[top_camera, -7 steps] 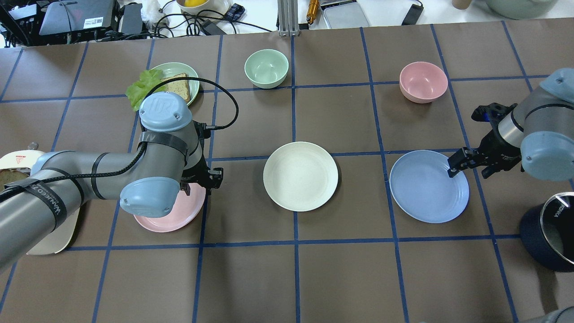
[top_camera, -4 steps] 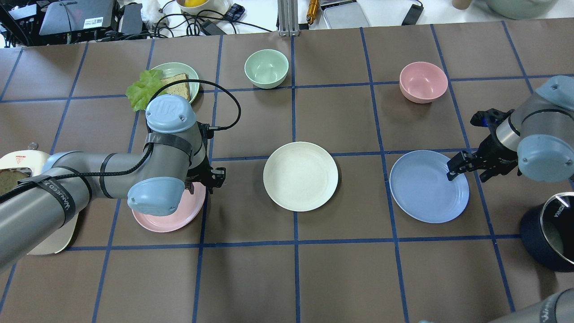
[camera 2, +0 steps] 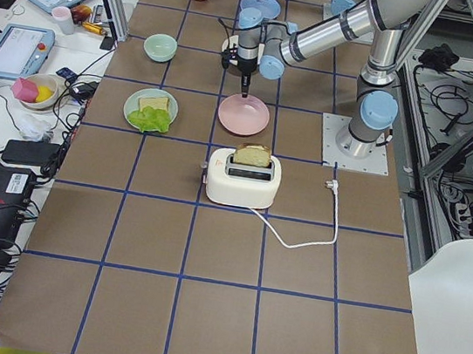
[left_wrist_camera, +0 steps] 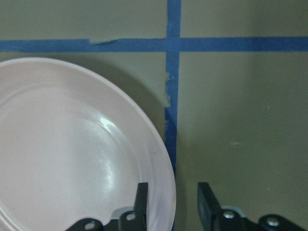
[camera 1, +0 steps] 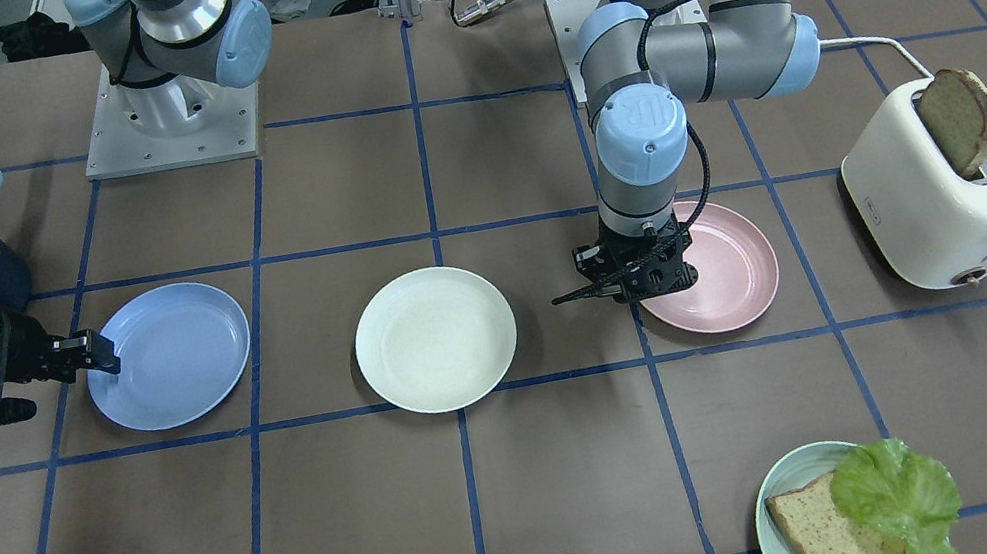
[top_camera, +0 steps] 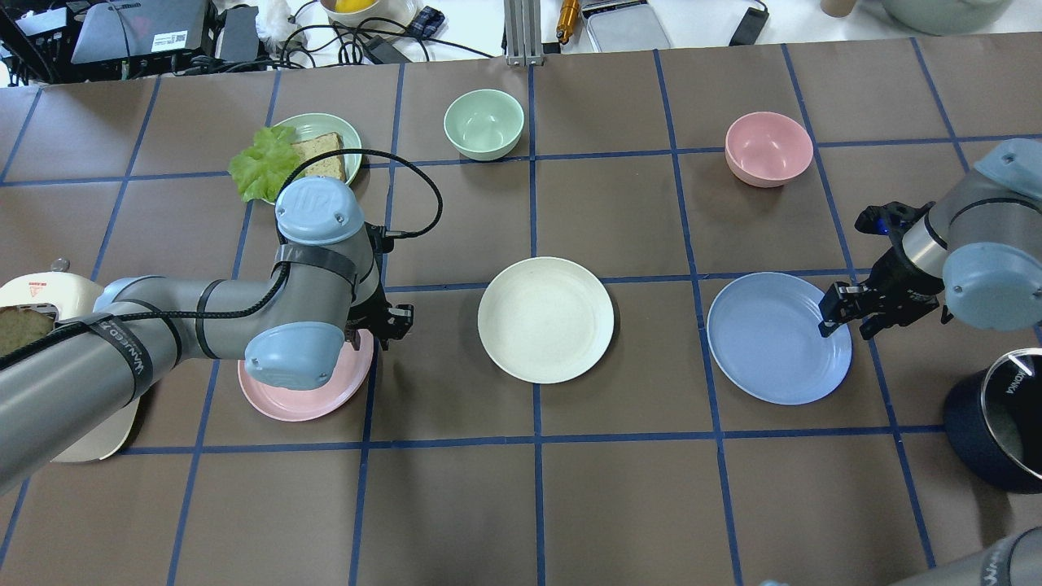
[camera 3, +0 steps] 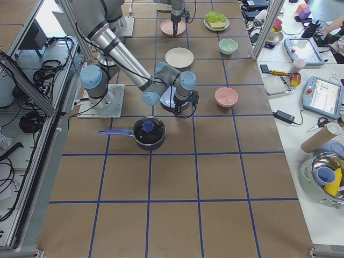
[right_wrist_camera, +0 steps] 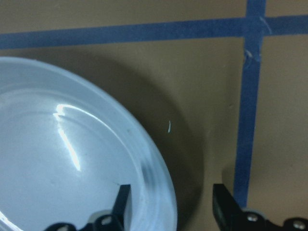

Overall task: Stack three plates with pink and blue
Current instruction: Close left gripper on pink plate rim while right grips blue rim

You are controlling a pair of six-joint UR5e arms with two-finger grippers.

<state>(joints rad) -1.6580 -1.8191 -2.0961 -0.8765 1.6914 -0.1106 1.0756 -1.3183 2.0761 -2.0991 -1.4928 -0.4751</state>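
The cream-white plate [camera 1: 436, 340] looks just as wide, so the blue plate [camera 1: 170, 356] should cover the other plates almost edge to edge when I set it over them.
The pale pink plate [top_camera: 305, 399] lies at the left, the cream-white plate [top_camera: 545, 319] in the middle and the pale blue plate [top_camera: 769, 338] at the right, all flat on the table. My left gripper [top_camera: 383, 330] points down at the pink plate's right edge. In the left wrist view its open jaws [left_wrist_camera: 172, 204] straddle the pink rim [left_wrist_camera: 161, 159] without closing on it. My right gripper [top_camera: 834, 319] is at the blue plate's right edge. In the right wrist view it [right_wrist_camera: 169, 204] is open astride the blue rim [right_wrist_camera: 154, 159].
A white toaster [camera 1: 945, 187] holding a bread slice stands left of the pink plate. A teal plate with bread and lettuce [top_camera: 313, 150], a mint bowl [top_camera: 483, 122] and a pink bowl [top_camera: 768, 148] sit farther out. A dark pot [top_camera: 997, 419] stands near the right arm.
My left arm has shifted slightly down, lowering its gripper at the pink plate's edge. My right gripper has moved a little down over the blue plate's rim. The plates stay put.
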